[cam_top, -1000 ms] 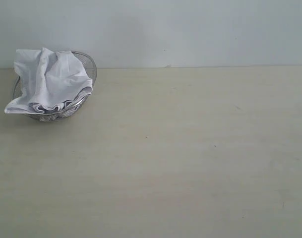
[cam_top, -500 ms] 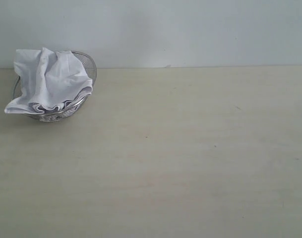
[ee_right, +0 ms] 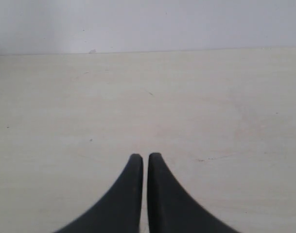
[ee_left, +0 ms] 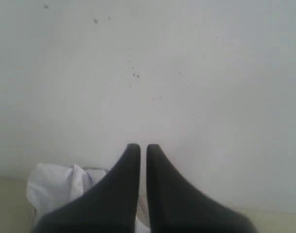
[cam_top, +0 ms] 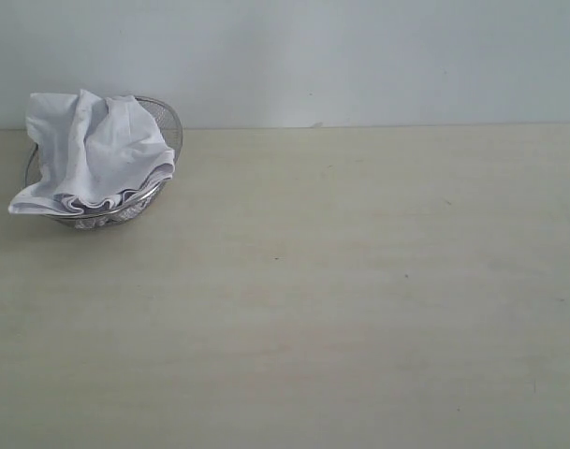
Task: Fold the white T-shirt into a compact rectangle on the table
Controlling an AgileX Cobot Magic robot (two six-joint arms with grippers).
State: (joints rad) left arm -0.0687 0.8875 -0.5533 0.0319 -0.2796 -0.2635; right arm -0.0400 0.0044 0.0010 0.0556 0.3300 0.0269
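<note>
I should keep moving my left gripper to the T-shirt's middle (cam_top: 102, 150) until its fingers close there, because the white T-shirt is piled above the basket's rim (cam_top: 163, 183) and is open from above.
The white T-shirt (cam_top: 93, 154) lies crumpled in a round wire-mesh basket (cam_top: 168, 122) at the far left of the table (cam_top: 341, 299), one edge hanging over the rim. Neither arm shows in the exterior view. In the left wrist view my left gripper (ee_left: 143, 147) is shut with nothing between its black fingers, and part of the T-shirt (ee_left: 53, 187) shows behind them. My right gripper (ee_right: 145, 156) is shut and empty too, hovering over bare table (ee_right: 186, 107).
A pale wall (cam_top: 359, 56) rises along the table's far edge. The basket stands close to that edge at the left.
</note>
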